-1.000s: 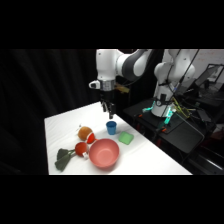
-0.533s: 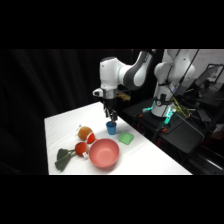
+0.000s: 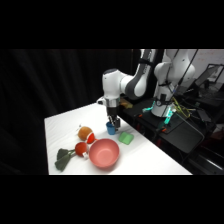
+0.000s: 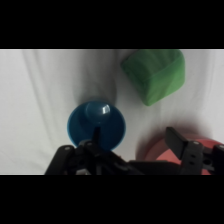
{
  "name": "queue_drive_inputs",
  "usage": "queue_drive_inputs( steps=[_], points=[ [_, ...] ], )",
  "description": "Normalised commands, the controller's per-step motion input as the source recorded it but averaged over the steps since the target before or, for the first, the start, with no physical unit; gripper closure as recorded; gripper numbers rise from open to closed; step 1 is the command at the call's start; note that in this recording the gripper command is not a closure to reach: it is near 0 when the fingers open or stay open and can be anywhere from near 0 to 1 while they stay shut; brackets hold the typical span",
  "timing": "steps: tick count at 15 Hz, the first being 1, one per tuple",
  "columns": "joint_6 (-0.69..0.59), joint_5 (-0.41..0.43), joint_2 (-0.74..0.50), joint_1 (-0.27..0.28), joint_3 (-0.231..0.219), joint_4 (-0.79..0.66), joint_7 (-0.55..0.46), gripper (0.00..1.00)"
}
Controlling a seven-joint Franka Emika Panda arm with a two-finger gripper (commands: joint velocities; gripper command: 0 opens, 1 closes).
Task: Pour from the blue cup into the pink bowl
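I expect the blue cup [image 3: 112,128] to prove empty when I tip it over the pink bowl, since only the blue side and bottom [image 4: 98,110] show inside the cup's opening.
The blue cup [image 3: 110,128] stands upright on the white table, just behind the pink bowl [image 3: 104,153]. My gripper [image 3: 114,122] hangs directly over the cup, low and at its rim. In the wrist view the blue cup [image 4: 96,125] sits at lower left, seen from above. The gripper [image 4: 137,142] is open: one finger [image 4: 97,138] reaches over the cup's mouth and the other finger [image 4: 178,143] stands well to its right, outside the cup. A sliver of the pink bowl [image 4: 156,150] shows at the bottom right, partly behind the fingers.
A thick light-green block [image 3: 126,138] [image 4: 155,75] lies right of the cup. Two orange-red round fruits [image 3: 86,133] [image 3: 81,148] and a dark green item [image 3: 62,159] lie left of the bowl. A dark bench with equipment [image 3: 170,117] stands right of the table.
The gripper has come down from above the table to the blue cup's rim. The cup, bowl and other items have not moved.
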Motion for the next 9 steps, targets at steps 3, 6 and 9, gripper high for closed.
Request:
queue_drive_inputs(
  steps=[3,6,9],
  points=[
    [0.32,0.370,0.22,-0.146,0.204,0.03,-0.31,0.00],
    [0.29,0.196,0.23,-0.176,0.167,0.09,-0.29,0.63],
    [0.21,0.005,0.12,-0.128,0.064,0.07,-0.14,1.00]
  ],
)
